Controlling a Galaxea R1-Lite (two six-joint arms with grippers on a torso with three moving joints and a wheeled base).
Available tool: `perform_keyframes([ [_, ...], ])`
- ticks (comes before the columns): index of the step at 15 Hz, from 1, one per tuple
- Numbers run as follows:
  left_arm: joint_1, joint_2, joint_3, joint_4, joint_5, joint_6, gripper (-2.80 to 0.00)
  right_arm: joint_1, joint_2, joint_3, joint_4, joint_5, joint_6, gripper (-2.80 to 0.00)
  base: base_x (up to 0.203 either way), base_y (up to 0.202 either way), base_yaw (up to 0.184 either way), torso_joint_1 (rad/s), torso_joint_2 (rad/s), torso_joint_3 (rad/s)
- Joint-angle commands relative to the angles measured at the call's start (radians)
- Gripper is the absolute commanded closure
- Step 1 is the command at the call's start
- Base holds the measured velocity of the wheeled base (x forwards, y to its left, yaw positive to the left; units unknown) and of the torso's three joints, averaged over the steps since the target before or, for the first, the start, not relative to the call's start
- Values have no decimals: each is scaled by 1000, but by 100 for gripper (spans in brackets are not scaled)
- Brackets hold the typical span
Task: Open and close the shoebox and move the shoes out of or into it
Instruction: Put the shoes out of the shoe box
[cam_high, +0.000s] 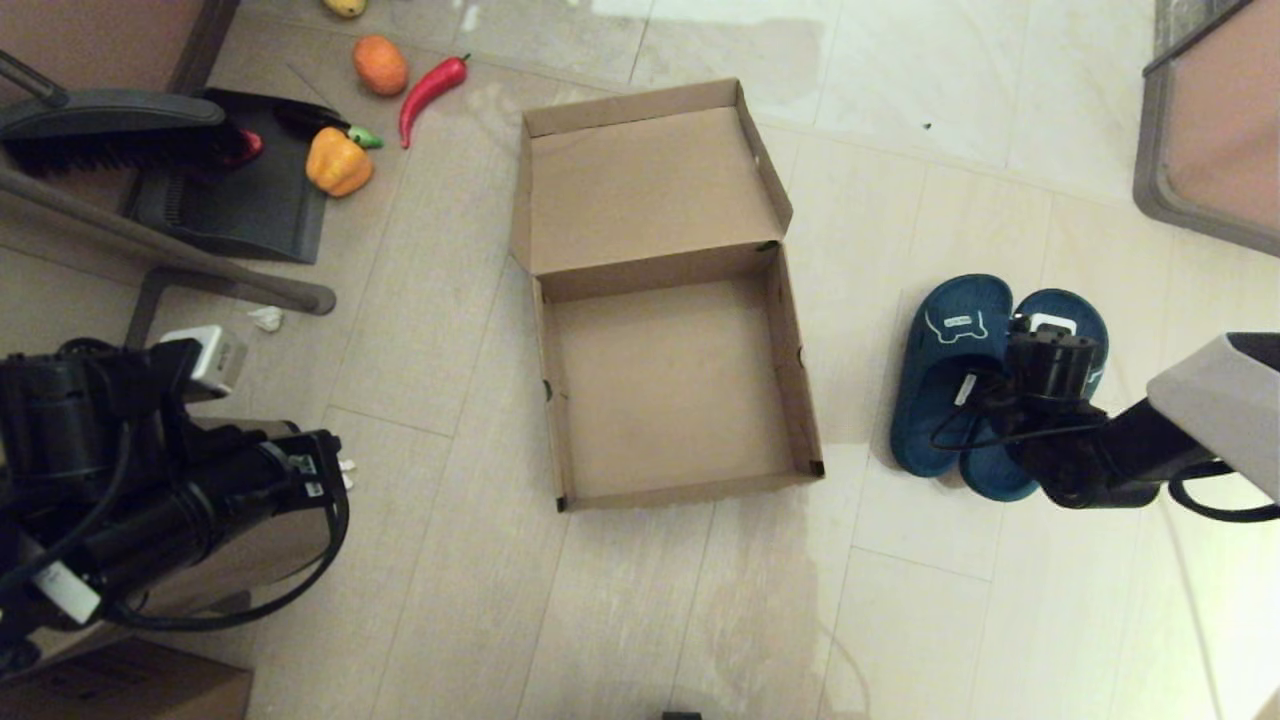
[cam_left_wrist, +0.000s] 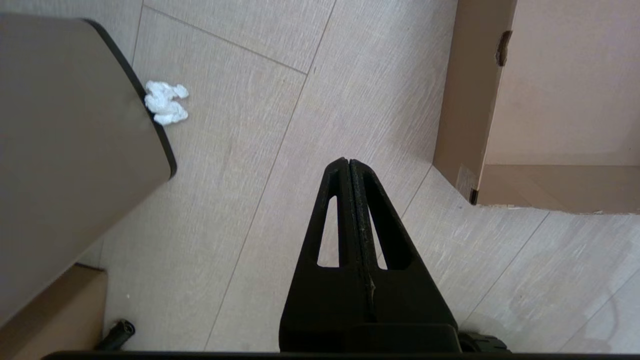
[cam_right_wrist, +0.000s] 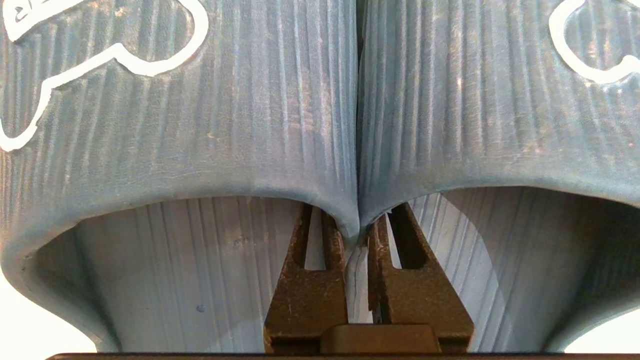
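Observation:
Only the rims of the inner straps (cam_right_wrist: 358, 229) are pinched between my right gripper's fingers, so I should put the shoes down, open the fingers and close them deeper (cam_right_wrist: 358, 159) under the straps.
The shoebox (cam_high: 797, 380) lies open on the floor in the middle, its hinged lid (cam_high: 645, 185) folded back and its inside empty. The shoes (cam_high: 950, 335), two dark teal slides with white logos, sit side by side on the floor to the right of the box. My right gripper (cam_right_wrist: 357, 235) is down on them, one finger inside each shoe. It is shut on the two inner strap edges (cam_right_wrist: 345, 150) pressed together. My left gripper (cam_left_wrist: 348, 164) hangs shut and empty at the left, near the box's front left corner (cam_left_wrist: 465, 165).
A tan bin (cam_left_wrist: 65, 150) and a crumpled paper (cam_left_wrist: 165, 102) sit by the left arm. A dustpan (cam_high: 240, 200), brush, yellow pepper (cam_high: 338, 162), orange (cam_high: 380, 64) and red chili (cam_high: 430, 90) lie at far left. Furniture (cam_high: 1210, 130) stands far right; a darker box (cam_high: 120, 685) near left.

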Motion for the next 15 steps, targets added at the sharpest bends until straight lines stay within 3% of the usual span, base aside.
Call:
perform_keyframes([
  [1, 1, 2, 2, -3, 0, -2, 0, -1, 157, -90, -9, -5, -2, 0, 0, 0, 0, 0, 0, 0],
  [5, 0, 41, 0, -3, -2, -2, 0, -1, 169, -151, 55, -4, -4, 0, 0, 0, 0, 0, 0, 0],
  [15, 0, 54, 22, -5, 0, -2, 0, 3, 90, -105, 109, -5, -3, 0, 0, 0, 0, 0, 0, 0],
])
